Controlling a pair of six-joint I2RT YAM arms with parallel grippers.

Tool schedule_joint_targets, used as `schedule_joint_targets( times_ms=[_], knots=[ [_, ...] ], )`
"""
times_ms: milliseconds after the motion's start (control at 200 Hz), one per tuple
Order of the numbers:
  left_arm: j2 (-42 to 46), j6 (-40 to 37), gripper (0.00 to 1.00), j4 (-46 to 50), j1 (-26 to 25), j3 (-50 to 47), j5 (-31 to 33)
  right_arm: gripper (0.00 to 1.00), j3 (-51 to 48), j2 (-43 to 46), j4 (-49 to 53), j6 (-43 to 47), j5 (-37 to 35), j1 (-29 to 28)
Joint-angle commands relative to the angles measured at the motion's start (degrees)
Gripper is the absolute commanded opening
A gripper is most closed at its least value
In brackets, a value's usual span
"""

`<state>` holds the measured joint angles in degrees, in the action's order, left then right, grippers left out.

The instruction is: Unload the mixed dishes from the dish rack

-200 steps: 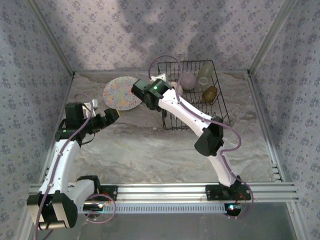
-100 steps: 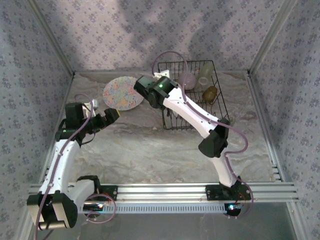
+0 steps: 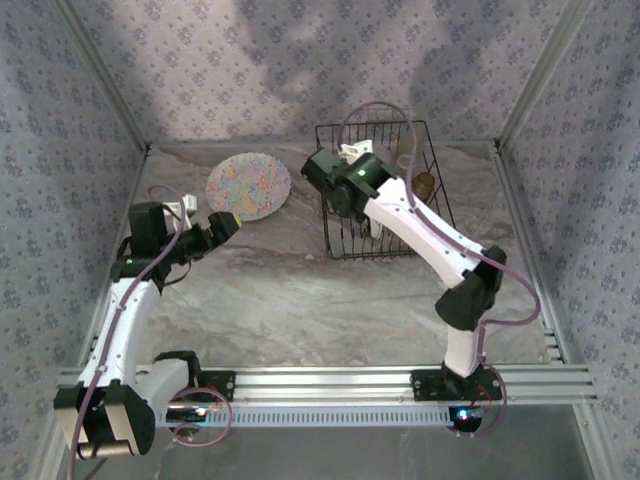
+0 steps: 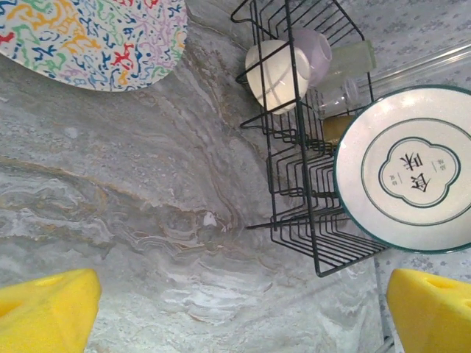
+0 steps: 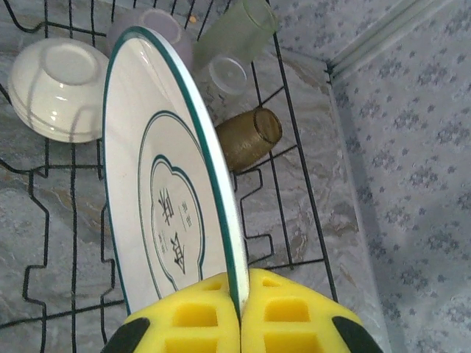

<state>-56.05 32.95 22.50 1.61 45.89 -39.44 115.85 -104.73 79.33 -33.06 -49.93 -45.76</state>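
Note:
I should keep moving my left gripper toward that rim and close it there, as the white plate's free rim (image 4: 353,120) is clear of the dish rack and opposite my right gripper.
My right gripper (image 5: 239,309) is shut on the rim of a white plate (image 5: 169,184) with a green edge and a green emblem. The plate stands on edge over the black wire dish rack (image 5: 287,110). The same plate (image 4: 412,169) faces the left wrist camera at the rack's (image 4: 309,184) near end. Behind it in the rack lie a cream bowl (image 5: 59,88), a pale lilac bowl (image 5: 158,29), a greenish glass (image 5: 235,33) and a tan cup (image 5: 250,136). The squiggle plate (image 3: 248,186) lies flat on the table. My left gripper (image 3: 222,228) hangs open beside it.
The dish rack (image 3: 385,190) sits at the back right, near the patterned back wall. My right arm's wrist (image 3: 345,180) hovers over its left half. Marbled table surface (image 3: 300,290) stretches between the arms. A metal rail (image 3: 330,380) runs along the near edge.
My right wrist has swung to the right, from beside the squiggle plate to above the rack. The left arm has stayed put.

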Motion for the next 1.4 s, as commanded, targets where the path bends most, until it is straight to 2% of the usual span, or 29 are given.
schedule_joint_targets(
  times_ms=[0,320,575,889,1119,1394],
  knots=[
    [-0.11,1.47,0.99,-3.00,-0.96,0.74,-2.72,0.00,-5.29,7.15,-6.08,3.30,3.23,2.29],
    [-2.34,2.46,0.99,-8.25,-8.57,2.89,-4.39,0.00,-23.92,24.73,-21.99,9.89,26.21,13.06],
    [-7.60,2.07,0.99,-14.61,-17.72,6.14,-7.74,0.00,-28.31,31.66,-25.55,10.56,44.74,22.52],
    [-17.63,-2.98,0.99,-12.70,-27.86,15.06,-8.03,0.00,-32.29,36.18,-30.75,9.21,65.64,30.93],
    [-23.22,-5.35,0.99,-10.04,-31.19,20.97,-5.65,0.00,-34.90,38.35,-34.33,6.64,76.72,35.44],
    [-26.82,-4.44,0.97,-10.09,-32.34,24.78,-4.09,0.00,-36.65,39.08,-36.55,4.83,81.02,36.04]
  ],
)
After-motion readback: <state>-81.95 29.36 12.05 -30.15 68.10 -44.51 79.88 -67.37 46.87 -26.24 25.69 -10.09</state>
